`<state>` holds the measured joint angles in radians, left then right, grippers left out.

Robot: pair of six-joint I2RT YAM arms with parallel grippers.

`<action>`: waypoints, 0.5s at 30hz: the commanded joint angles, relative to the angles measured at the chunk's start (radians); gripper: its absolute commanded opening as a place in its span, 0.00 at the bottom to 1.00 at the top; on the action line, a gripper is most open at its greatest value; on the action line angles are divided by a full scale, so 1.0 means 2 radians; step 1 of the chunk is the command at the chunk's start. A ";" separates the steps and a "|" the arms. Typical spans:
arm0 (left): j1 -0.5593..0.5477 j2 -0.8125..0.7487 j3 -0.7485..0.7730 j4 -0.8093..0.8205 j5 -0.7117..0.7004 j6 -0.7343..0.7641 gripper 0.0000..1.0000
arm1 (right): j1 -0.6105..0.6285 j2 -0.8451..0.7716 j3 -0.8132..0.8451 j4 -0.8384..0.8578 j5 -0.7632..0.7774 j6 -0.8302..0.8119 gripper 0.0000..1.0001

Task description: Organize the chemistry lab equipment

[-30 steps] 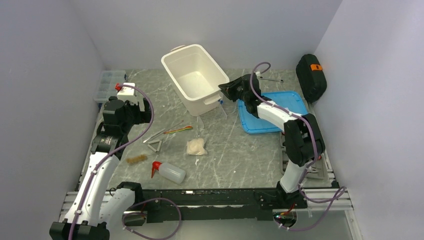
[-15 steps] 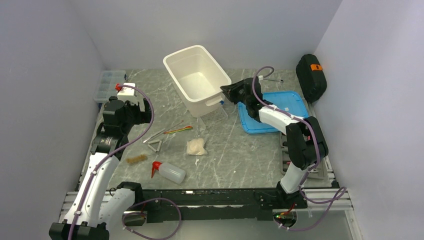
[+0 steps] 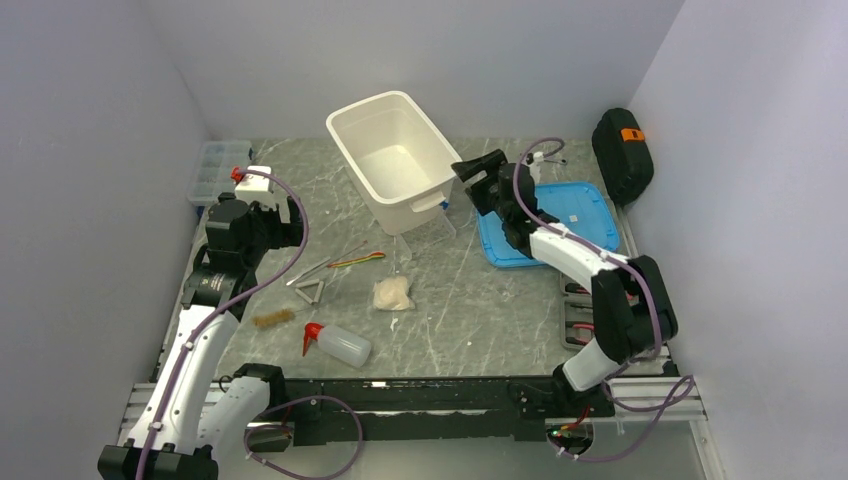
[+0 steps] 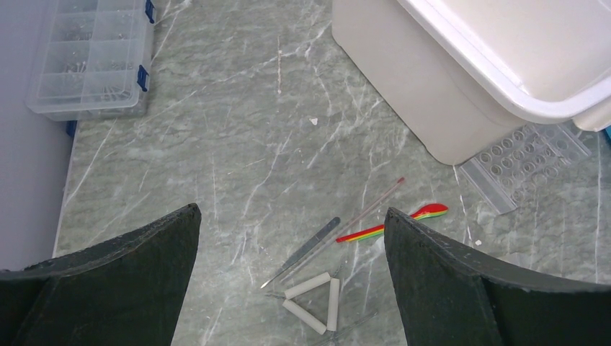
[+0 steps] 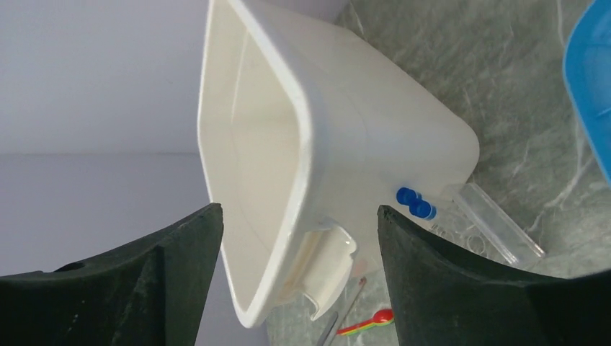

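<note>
The white bag [image 3: 392,293] is clear of the squeeze bottle, so my open right gripper should keep going toward the bag until its fingers shut on the bag's edge [image 3: 410,299].
My right gripper [image 3: 468,168] hovers open just right of the white bin [image 3: 390,160], its fingers clear of the bin's rim handle [image 5: 328,263]. Two blue-capped vials [image 5: 415,202] lie against the bin beside the clear tube rack [image 5: 497,229]. My left gripper [image 3: 285,218] hangs open above the table at the left, nothing between its fingers [image 4: 144,252]. Below it lie the metal triangle [image 4: 317,299], a slim pointed tool [image 4: 306,249], a thin glass rod [image 4: 364,223] and a rainbow spoon [image 4: 403,222]. The wire brush [image 3: 272,318], plastic bag of pale material [image 3: 392,293] and squeeze bottle [image 3: 340,343] lie nearer the front.
A blue lid [image 3: 560,215] lies flat right of the bin, under the right arm. A black case [image 3: 622,150] stands at the back right. The clear organizer box [image 4: 90,58] sits at the back left. Hand tools [image 3: 578,320] lie along the right edge.
My right gripper has opened, let go of the bin's handle and drawn back up to the right. The bin shifted slightly before that. The left arm has not moved.
</note>
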<state>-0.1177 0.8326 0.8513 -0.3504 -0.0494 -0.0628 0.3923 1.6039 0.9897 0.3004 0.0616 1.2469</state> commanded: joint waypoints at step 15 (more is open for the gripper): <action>-0.003 0.017 0.013 0.014 0.076 -0.005 0.99 | 0.115 -0.273 -0.135 -0.028 -0.008 -0.387 0.73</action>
<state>-0.1196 0.8486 0.8513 -0.3462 0.0822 -0.0650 0.5209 1.0679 0.7094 0.3950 0.0914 0.6426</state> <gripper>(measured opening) 0.990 0.752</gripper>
